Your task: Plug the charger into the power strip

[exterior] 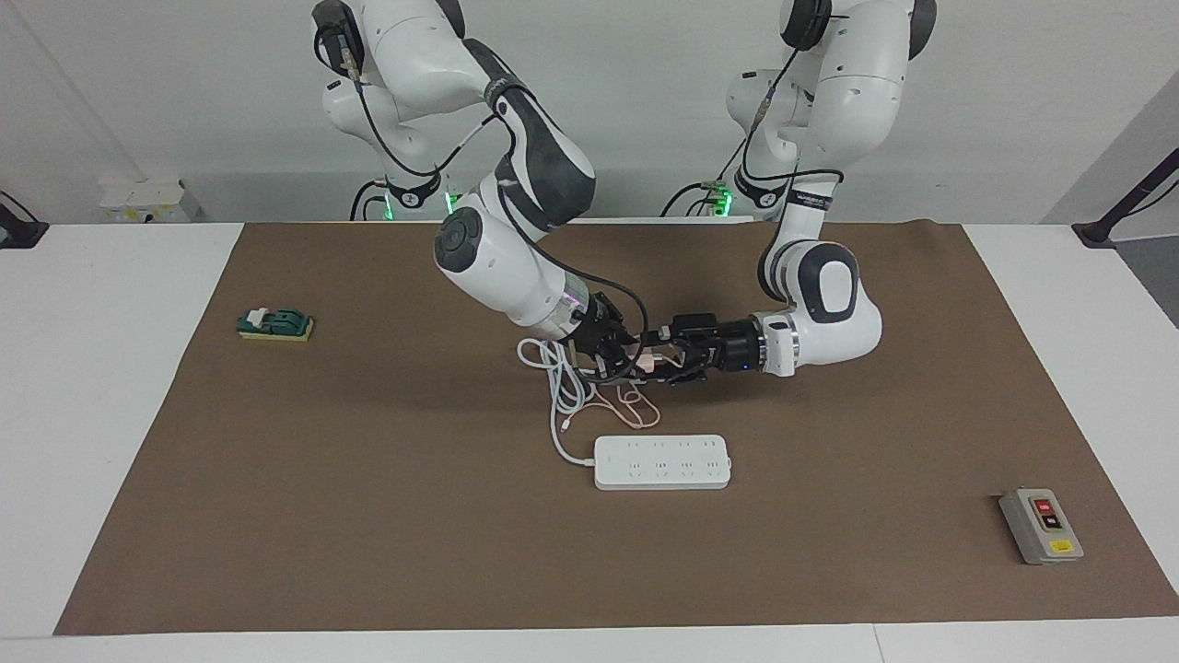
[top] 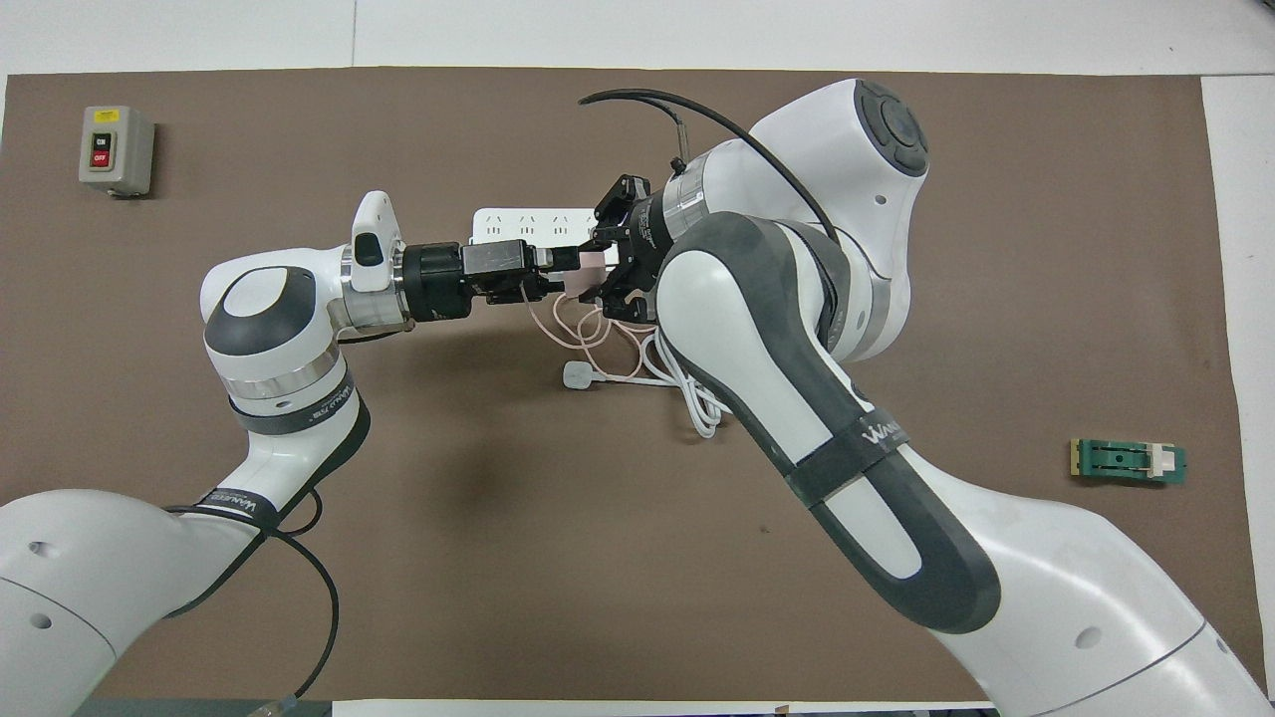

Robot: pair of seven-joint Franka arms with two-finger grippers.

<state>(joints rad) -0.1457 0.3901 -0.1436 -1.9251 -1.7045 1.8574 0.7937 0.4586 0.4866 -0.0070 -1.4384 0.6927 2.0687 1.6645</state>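
Note:
The thin pink cable (top: 549, 333) rests in slack loops (top: 601, 331), so it will trail along and leave the white cord still when the robot carries the charger.
The charger (exterior: 650, 362) (top: 590, 261), a small pale pink cube, hangs in the air over the mat between the two grippers. My right gripper (exterior: 634, 361) (top: 604, 269) is shut on it. My left gripper (exterior: 671, 360) (top: 560, 275) comes in level from the left arm's end, open, with its fingertips right at the charger. The thin pink cable (exterior: 636, 410) (top: 568, 329) droops from the charger in loops onto the mat. The power strip (exterior: 661, 461) (top: 518, 223) lies flat, farther from the robots than the grippers, partly hidden by them in the overhead view.
The strip's thick white cord (exterior: 557, 391) coils under the right wrist and ends in a white plug (top: 580, 375). A grey button box (exterior: 1041, 525) (top: 115, 149) sits toward the left arm's end. A green block (exterior: 274, 324) (top: 1128, 461) lies toward the right arm's end.

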